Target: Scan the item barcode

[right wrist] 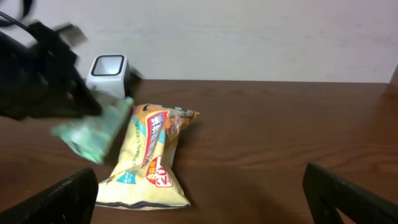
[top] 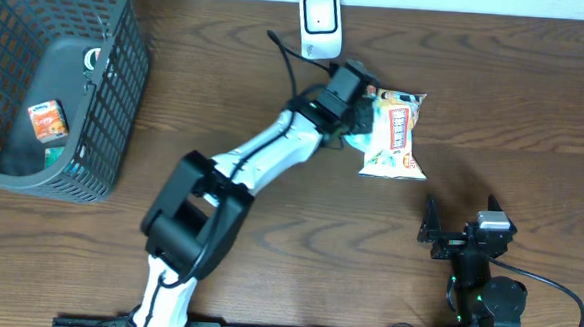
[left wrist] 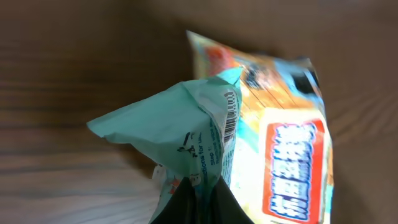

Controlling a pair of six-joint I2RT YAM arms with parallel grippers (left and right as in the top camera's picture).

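Observation:
The yellow snack bag (top: 397, 139) is crowding the spot (top: 363, 141) under the teal packet. Next, I push the bag aside with my left gripper, then pull back and put the packet down beside it.
My left gripper (left wrist: 202, 202) is shut on the lower edge of a teal packet (left wrist: 180, 124), whose barcode (left wrist: 230, 118) runs along its right fold. In the overhead view the left gripper (top: 350, 111) holds the teal packet (top: 339, 139) just in front of the white scanner (top: 320, 25). The right wrist view shows the teal packet (right wrist: 93, 134) hanging blurred below the black left gripper (right wrist: 46, 78), near the scanner (right wrist: 109, 70). My right gripper (top: 461, 230) rests open at the front right with nothing between its fingers (right wrist: 62, 199).
A yellow snack bag (top: 394, 134) lies flat on the table just right of the left gripper, and it also fills the right side of the left wrist view as the yellow bag (left wrist: 292, 143). A dark plastic basket (top: 115, 94) holding small items stands at the far left.

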